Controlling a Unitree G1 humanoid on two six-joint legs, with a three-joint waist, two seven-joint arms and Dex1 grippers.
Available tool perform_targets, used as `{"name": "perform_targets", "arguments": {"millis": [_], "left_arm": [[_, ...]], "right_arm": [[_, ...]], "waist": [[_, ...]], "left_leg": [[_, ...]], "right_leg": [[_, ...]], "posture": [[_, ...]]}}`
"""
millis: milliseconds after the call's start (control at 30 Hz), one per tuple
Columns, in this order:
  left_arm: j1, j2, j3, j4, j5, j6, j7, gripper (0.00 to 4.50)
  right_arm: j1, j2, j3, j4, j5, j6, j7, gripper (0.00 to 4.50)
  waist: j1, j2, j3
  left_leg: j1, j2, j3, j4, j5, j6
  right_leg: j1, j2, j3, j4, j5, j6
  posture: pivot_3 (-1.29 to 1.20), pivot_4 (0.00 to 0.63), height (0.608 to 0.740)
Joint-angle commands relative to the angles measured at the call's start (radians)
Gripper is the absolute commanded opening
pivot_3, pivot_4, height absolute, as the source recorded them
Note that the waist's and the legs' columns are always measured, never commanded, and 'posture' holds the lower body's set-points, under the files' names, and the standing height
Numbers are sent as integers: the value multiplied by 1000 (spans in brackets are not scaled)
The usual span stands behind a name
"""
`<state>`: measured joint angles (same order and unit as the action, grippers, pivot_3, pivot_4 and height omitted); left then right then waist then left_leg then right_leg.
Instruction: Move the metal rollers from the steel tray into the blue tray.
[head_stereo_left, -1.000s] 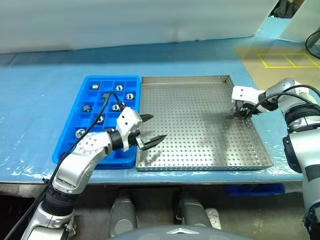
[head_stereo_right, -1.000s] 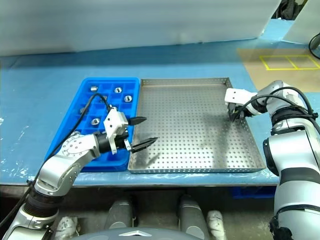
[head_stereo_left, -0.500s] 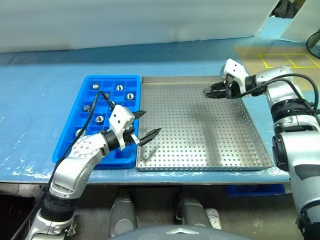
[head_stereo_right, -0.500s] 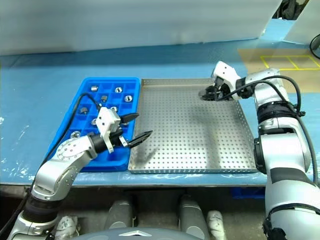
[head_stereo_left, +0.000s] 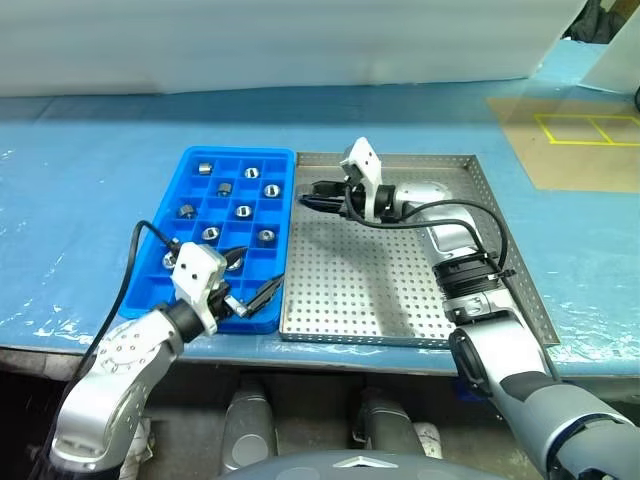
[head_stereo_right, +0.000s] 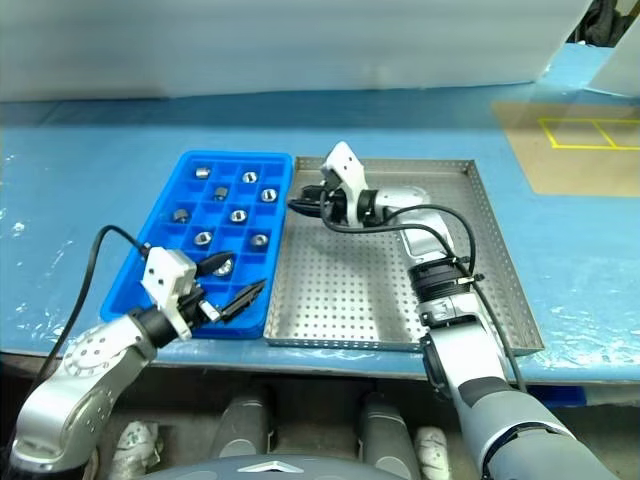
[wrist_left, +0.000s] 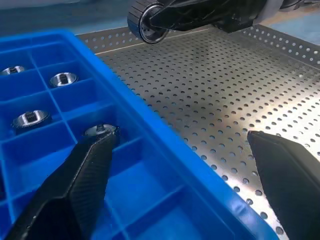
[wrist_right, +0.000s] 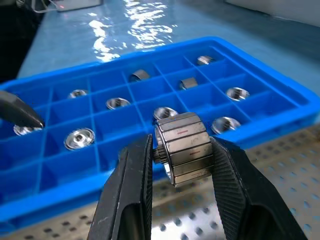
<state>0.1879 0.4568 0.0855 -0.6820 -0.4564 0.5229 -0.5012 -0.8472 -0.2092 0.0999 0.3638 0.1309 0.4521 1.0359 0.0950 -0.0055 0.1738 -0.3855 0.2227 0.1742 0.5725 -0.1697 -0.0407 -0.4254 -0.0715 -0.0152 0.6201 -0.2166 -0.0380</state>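
Note:
The blue tray's near corner compartment (wrist_left: 177, 219) beside the steel tray is empty, so my right gripper should keep taking the metal roller toward it and let go inside.
Beside the blue tray (head_stereo_left: 240, 153) lies the steel tray (head_stereo_left: 380, 280). My right gripper (head_stereo_left: 312, 194) hovers over the steel tray's far left corner, pointing at the blue tray. It is shut on a shiny metal roller (wrist_right: 182, 150) clamped between its two fingers; the same roller (wrist_left: 150, 25) shows in the left wrist view. Several metal rollers (head_stereo_left: 242, 210) sit in separate compartments of the blue tray. My left gripper (head_stereo_left: 255, 275) is open over the blue tray's near right corner, holding nothing.
Both trays rest on a blue-covered table whose front edge (head_stereo_left: 330, 350) runs just below them. A white sheet (head_stereo_left: 300, 40) closes off the back. Yellow tape squares (head_stereo_left: 590, 128) mark a brown board at the far right.
My right gripper swept left across the steel tray, from its right side to its far left corner, carrying the roller. My left gripper drew back from the steel tray to the blue tray's near corner.

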Motion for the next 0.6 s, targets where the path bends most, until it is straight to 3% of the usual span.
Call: {"name": "perform_targets", "arguments": {"millis": [33,300,600], "left_arm": [[63,10,39,-101,-31,2,10,4486],[204,16,107,-201,-70,14,42,4486],[232,19,125,-224,-94,18,63,4486]], "right_arm": [[22,7,43,-105,72,40,68,1251],[126,2,250,-143,13,-22,127,1251],[161,1,331,-201,32,3,148,1251]], "waist": [[6,0,0],[14,-1,0],[33,-1,0]], "left_leg": [[0,0,0,-1,0,0],[1,0,-1,-7,2,-3],[2,0,-1,-10,2,-4]], "right_leg": [[0,0,0,-1,0,0],[0,0,-1,-4,0,1],[1,0,-1,-6,-1,1]], "posture": [[187,150,740],[256,150,740],[273,150,740]]}}
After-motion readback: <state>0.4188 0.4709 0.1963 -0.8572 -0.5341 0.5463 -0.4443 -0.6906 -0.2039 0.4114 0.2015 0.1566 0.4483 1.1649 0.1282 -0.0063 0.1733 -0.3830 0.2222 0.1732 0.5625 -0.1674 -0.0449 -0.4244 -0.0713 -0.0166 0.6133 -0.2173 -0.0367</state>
